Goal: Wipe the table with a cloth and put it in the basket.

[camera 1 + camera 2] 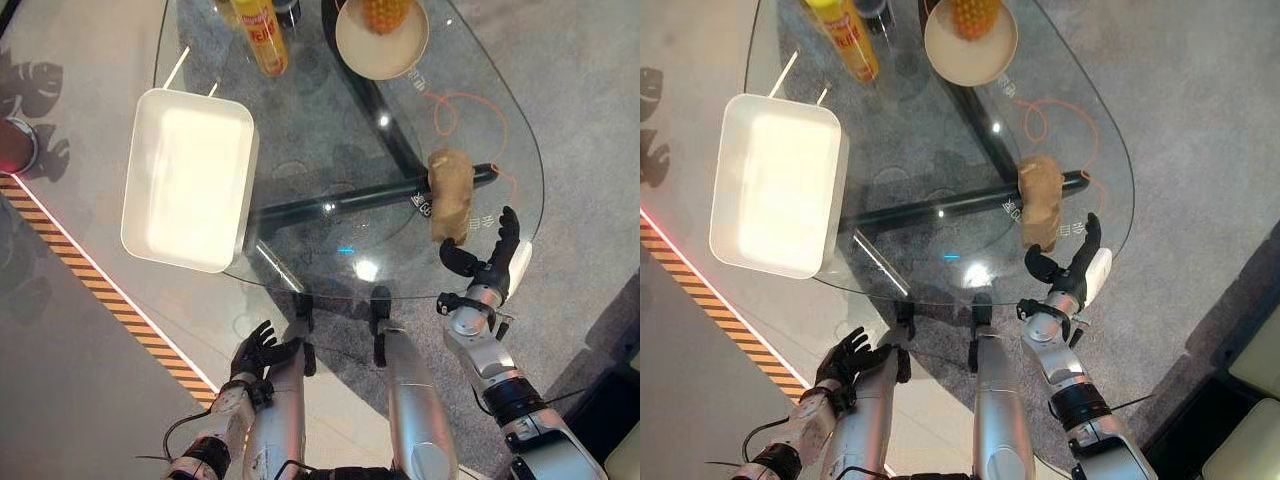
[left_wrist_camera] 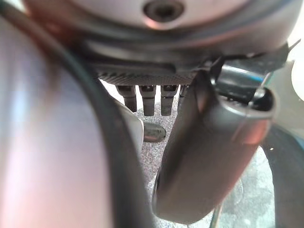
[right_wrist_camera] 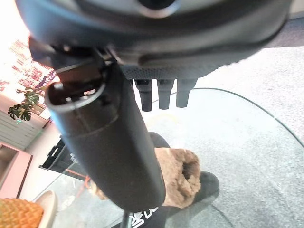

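The cloth's rolled [image 1: 451, 194] near end has a hollow [image 3: 188, 170] in it. The cloth will get squashed there but stay a long bundle when I carry it.
A tan fluffy cloth [image 1: 449, 190] lies bunched on the right side of the round glass table [image 1: 320, 120], near its edge. It also shows as the cloth [image 3: 179, 175] in the right wrist view, just past the fingers. My right hand [image 1: 489, 262] hovers at the table's near right edge, a little short of the cloth, open with fingers straight and thumb spread. The white rectangular basket [image 1: 186, 190] stands on the table's left side, overhanging the rim. My left hand [image 1: 258, 351] hangs open, low and in front of the table's near edge, holding nothing.
At the far side of the table stand a yellow bottle [image 1: 263, 36] and a cream bowl [image 1: 384, 50] holding a pineapple-like fruit. An orange line [image 1: 455, 105] loops across the glass tabletop. Striped tape [image 1: 100, 290] runs across the floor at the left.
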Available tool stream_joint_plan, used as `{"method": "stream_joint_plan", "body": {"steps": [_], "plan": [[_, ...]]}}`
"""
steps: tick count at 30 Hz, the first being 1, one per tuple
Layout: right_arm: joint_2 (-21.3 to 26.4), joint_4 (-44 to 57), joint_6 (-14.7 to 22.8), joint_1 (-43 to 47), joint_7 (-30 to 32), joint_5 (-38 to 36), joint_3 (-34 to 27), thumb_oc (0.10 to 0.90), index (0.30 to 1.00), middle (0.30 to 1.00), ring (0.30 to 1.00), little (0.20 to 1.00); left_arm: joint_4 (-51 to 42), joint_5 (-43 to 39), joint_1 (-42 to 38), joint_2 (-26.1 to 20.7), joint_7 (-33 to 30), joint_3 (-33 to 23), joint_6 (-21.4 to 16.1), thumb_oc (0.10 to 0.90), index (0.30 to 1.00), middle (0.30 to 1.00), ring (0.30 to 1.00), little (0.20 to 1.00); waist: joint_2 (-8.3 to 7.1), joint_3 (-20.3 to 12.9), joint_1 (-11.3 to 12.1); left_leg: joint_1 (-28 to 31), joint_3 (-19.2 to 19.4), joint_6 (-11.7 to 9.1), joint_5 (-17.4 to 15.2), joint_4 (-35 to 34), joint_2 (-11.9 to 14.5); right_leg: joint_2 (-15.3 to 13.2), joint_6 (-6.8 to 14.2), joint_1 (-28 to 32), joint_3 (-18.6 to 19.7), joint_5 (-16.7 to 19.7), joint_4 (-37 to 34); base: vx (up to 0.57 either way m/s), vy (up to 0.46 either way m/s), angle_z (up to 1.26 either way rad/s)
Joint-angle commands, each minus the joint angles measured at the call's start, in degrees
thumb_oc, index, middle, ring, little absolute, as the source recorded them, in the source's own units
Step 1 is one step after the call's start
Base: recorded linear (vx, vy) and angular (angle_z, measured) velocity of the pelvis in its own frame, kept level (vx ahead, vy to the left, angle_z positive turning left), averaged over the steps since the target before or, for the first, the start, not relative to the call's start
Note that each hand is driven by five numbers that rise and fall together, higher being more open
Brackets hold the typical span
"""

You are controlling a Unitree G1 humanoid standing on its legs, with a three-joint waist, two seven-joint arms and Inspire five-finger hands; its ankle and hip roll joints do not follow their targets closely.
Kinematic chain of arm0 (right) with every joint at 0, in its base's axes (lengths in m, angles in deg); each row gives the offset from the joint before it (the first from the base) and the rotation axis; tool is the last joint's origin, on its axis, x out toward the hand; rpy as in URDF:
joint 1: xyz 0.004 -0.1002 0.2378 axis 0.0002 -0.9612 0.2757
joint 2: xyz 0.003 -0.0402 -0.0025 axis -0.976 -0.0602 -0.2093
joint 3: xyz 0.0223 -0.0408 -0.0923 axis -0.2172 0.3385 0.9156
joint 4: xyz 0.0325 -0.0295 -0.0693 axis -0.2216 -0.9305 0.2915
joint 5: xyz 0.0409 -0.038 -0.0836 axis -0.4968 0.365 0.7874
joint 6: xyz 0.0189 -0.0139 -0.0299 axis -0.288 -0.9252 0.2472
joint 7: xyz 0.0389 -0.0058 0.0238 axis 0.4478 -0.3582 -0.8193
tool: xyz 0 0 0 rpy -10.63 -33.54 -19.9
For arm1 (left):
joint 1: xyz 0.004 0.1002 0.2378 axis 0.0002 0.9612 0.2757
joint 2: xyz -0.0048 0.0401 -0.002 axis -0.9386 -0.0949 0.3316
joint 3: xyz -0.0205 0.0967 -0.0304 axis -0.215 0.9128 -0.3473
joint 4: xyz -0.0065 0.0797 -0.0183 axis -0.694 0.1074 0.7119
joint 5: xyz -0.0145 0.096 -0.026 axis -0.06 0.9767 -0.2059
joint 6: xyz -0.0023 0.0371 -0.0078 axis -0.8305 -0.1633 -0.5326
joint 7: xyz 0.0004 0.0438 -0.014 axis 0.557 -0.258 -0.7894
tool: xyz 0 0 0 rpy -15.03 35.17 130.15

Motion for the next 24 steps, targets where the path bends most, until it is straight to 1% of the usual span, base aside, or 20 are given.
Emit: {"method": "stream_joint_plan", "body": {"steps": [1,6,8,12,18,24], "plan": [[3.39,8.60,1.53,0.84,5.46,3.06,-1.45,0.800,0.900,0.900,0.900,0.900,-2.64,-2.52,1.80,2.17,-0.37,2.01,0.86,0.800,0.900,0.900,0.900,0.900,-0.47,-0.72,-0.34,-3.25,1.18,2.68,-5.79,7.56,-4.72,1.97,-0.98,0.71,-3.74,7.02,-8.28,0.00,0.000,0.00],[3.67,8.28,1.61,1.93,5.67,1.85,-1.48,0.800,0.900,0.900,0.900,0.900,-2.46,-3.00,2.26,2.20,-0.06,1.98,0.87,0.800,0.900,0.900,0.900,0.900,-0.22,-0.72,-0.05,-5.56,1.14,2.63,-5.57,7.80,-4.95,1.77,-0.91,-1.60,-3.88,7.86,-8.65,0.00,0.005,0.01],[3.66,8.50,1.92,2.42,5.85,1.32,-1.24,0.800,0.900,0.900,0.900,0.900,-3.34,-3.50,2.25,2.14,-0.35,2.21,0.61,0.800,0.900,0.900,0.900,0.900,-0.04,-0.72,0.11,-7.36,1.11,2.67,-5.65,8.44,-4.95,1.63,-0.75,-3.51,-3.79,8.26,-8.44,0.01,0.026,0.05],[3.81,8.45,2.18,3.30,6.08,1.04,-1.26,0.800,0.900,0.900,0.900,0.900,-3.85,-3.63,1.83,2.14,-0.85,2.44,0.64,0.800,0.900,0.900,0.900,0.900,0.08,-0.72,0.26,-8.54,1.11,2.81,-5.65,8.86,-4.97,1.54,-0.67,-4.77,-3.80,8.55,-8.31,0.01,0.013,0.05],[3.91,8.93,2.88,5.45,8.29,0.28,-1.28,0.800,0.900,0.900,0.900,0.900,-4.82,-4.03,1.31,2.18,-1.60,2.99,1.02,0.800,0.900,0.900,0.900,0.900,0.35,-0.72,0.70,-10.65,1.03,2.84,-5.47,9.09,-5.03,1.49,-0.43,-7.01,-3.75,9.14,-8.37,0.01,0.005,0.02],[3.95,9.48,0.27,6.40,10.71,-0.74,-1.39,0.800,0.900,0.900,0.900,0.900,-4.97,-4.26,1.08,2.18,-2.21,3.32,1.10,0.800,0.900,0.900,0.900,0.900,0.53,-0.72,0.92,-12.86,0.61,2.88,-5.33,9.35,-5.23,1.43,-0.26,-9.49,-3.65,9.56,-8.15,0.02,0.006,0.06]]}}
